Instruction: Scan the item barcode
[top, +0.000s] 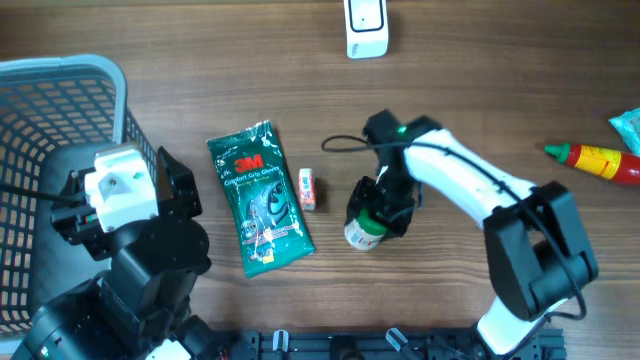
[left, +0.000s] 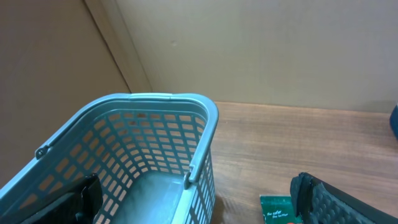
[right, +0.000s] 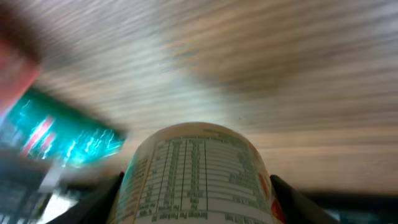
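I should go on carrying the bottle (top: 361, 235) until it faces the barcode scanner (top: 367, 32), because my right gripper holds the bottle by its sides and the way to the barcode scanner is open.
A small bottle (top: 364, 230) with a white label and green cap is held in my right gripper above the table, right of centre. My right gripper (top: 382, 205) is carrying it along, its jaws shut on the bottle's sides. In the right wrist view the bottle's nutrition label (right: 198, 180) fills the space between the two dark fingers (right: 102, 196). A white barcode scanner (top: 366, 28) stands at the far edge of the table. My left gripper (left: 199, 202) hangs open above the near corner of the basket, holding nothing.
A grey-blue plastic basket (top: 60, 75) takes up the left side, its rim (left: 155, 98) showing in the left wrist view. A green 3M glove packet (top: 260, 198) and a small box (top: 308, 189) lie left of the bottle. A red sauce bottle (top: 597, 160) and a teal packet (top: 628, 128) lie far right.
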